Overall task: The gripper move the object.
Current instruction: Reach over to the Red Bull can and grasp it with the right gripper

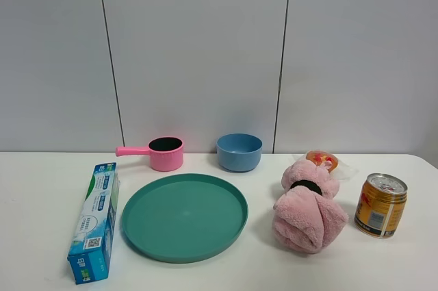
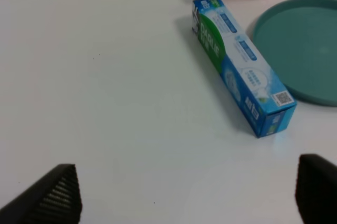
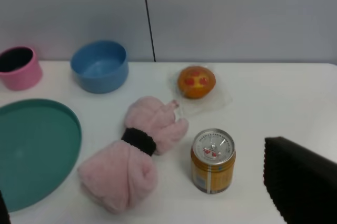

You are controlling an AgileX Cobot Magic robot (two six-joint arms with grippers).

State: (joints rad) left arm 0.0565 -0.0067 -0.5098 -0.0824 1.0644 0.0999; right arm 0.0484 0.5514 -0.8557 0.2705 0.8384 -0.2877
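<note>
The drink can [image 1: 380,207] will go partway into the pink saucepan [image 1: 166,153] when I lower it, and its top will stay above the saucepan's rim, because the saucepan looks empty and shallow.
The gold-yellow drink can [image 1: 380,205] stands upright on the white table at the right, just right of the pink towel bundle [image 1: 308,212]. In the right wrist view the can [image 3: 212,161] stands between the towel [image 3: 131,161] and one black finger [image 3: 303,179]. My right gripper [image 3: 152,195] is open and empty, jaws wide apart, short of the can. My left gripper [image 2: 184,197] is open and empty over bare table, near the blue toothpaste box [image 2: 242,66]. Neither gripper shows in the exterior high view.
A teal plate [image 1: 185,217] lies in the middle, with the toothpaste box [image 1: 96,221] on its left. A pink saucepan [image 1: 164,153] and a blue bowl [image 1: 239,152] stand at the back. A wrapped orange bun [image 1: 321,161] lies behind the towel.
</note>
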